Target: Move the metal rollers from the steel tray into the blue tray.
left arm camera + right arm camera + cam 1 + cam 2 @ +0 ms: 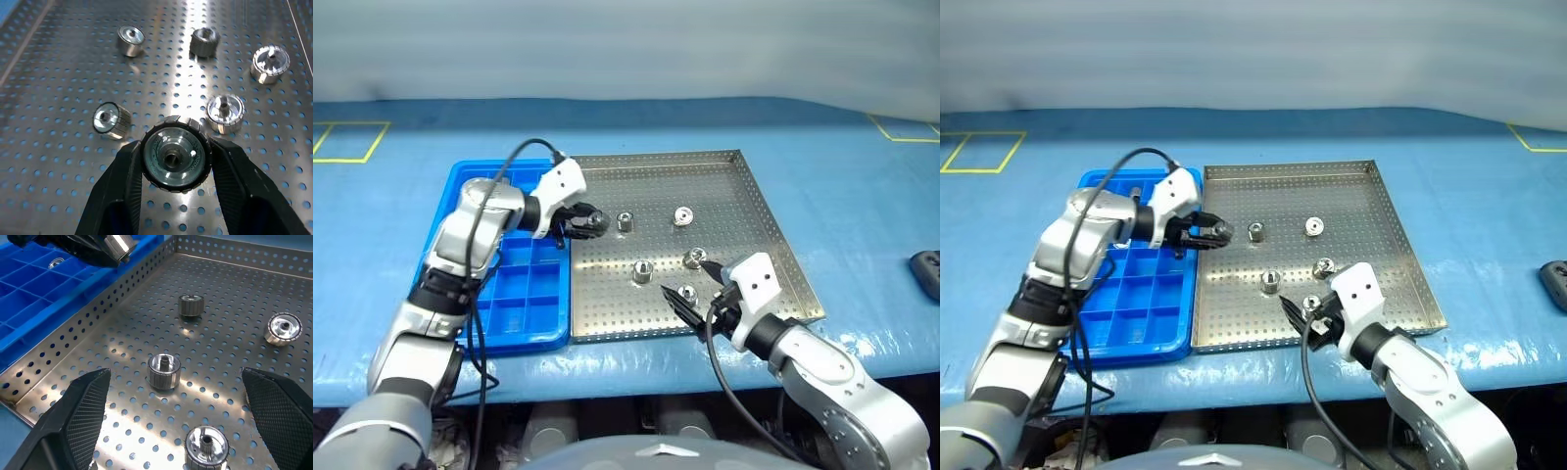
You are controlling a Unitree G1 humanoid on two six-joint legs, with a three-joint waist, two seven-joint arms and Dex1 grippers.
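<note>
My left gripper grips the roller [598,221] by its sides above the steel tray's rim and should carry on carrying it until over an empty blue-tray compartment.
The steel tray [705,186] lies on the table with the blue tray [524,294] against its left side. My left gripper [587,223] is shut on one metal roller [175,157] and hovers over the steel tray's left rim, beside the blue tray. Several more rollers rest on the perforated floor, among them one [625,221] just right of the held one, another [682,215] further right and one [643,271] nearer me. My right gripper [693,284] stands open low over the tray's front part, with rollers [164,370] [206,446] between and below its fingers, touching none.
Blue cover [842,196] spreads over the table, with yellow tape marks [352,142] at the far left and far right. A dark object [928,272] lies at the right edge. What looks like a small roller [56,263] sits in a far blue-tray compartment.
</note>
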